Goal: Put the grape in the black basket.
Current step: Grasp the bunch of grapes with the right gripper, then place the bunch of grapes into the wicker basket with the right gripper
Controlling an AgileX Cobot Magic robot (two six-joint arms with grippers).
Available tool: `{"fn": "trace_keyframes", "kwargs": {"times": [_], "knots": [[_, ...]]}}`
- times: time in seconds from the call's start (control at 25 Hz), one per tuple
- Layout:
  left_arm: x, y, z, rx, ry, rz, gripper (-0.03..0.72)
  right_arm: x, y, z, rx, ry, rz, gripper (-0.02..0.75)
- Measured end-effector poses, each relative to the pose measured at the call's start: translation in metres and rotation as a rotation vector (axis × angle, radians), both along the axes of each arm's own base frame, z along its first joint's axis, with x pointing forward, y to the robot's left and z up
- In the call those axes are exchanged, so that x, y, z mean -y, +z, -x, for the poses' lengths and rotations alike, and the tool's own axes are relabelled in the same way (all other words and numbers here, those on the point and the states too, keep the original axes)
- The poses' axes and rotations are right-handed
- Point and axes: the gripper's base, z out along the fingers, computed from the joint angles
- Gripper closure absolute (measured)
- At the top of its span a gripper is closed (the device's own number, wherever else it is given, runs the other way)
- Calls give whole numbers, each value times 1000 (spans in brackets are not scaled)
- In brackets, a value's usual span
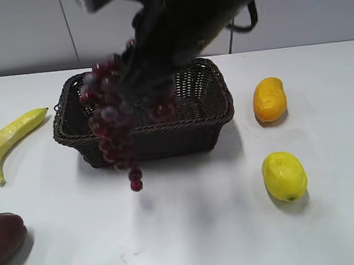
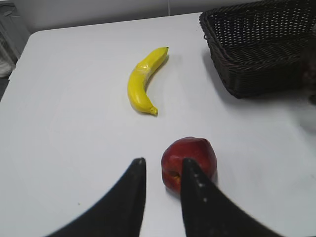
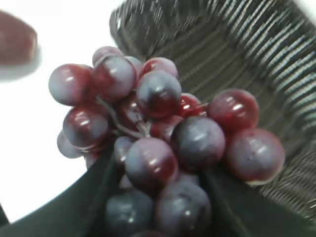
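Note:
The grape's lower end (image 1: 135, 177) hangs in front of the black basket's near side, so the robot's right gripper should move the grape over the basket's middle (image 1: 144, 113) before it opens.
My right gripper (image 3: 155, 170) is shut on the grape (image 3: 158, 138), a bunch of dark red and purple grapes. In the exterior view the grape (image 1: 111, 126) hangs from my right arm in the air over the near left part of the black basket (image 1: 215, 107), its lower end dangling in front of the near wall. The basket's woven wall also shows in the right wrist view (image 3: 237, 54) and in the left wrist view (image 2: 256, 49). My left gripper (image 2: 163, 165) is open and empty high over the table, beside a dark maroon fruit.
A banana (image 1: 10, 142) lies left of the basket, also in the left wrist view (image 2: 144, 79). The dark maroon fruit (image 1: 3, 237) sits at the near left, red in the left wrist view (image 2: 190, 160). An orange mango (image 1: 269, 99) and a yellow lemon (image 1: 284, 176) lie to the right.

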Motion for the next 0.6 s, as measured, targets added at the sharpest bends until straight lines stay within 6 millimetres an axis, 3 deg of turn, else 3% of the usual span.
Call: {"fn": "trace_keyframes", "kwargs": {"times": [0.2,0.36,0.52,0.6], "knots": [[0,0,0,0,0,0,460,-1,48,-14,130,-25,-112,438],[0,0,0,0,0,0,460,9,64,-41,212,-98,-180,438],[0,0,0,0,0,0,460,20,46,-75,240,-179,-182,442],[0,0,0,0,0,0,460,23,26,-91,219,-206,-150,442]]}}
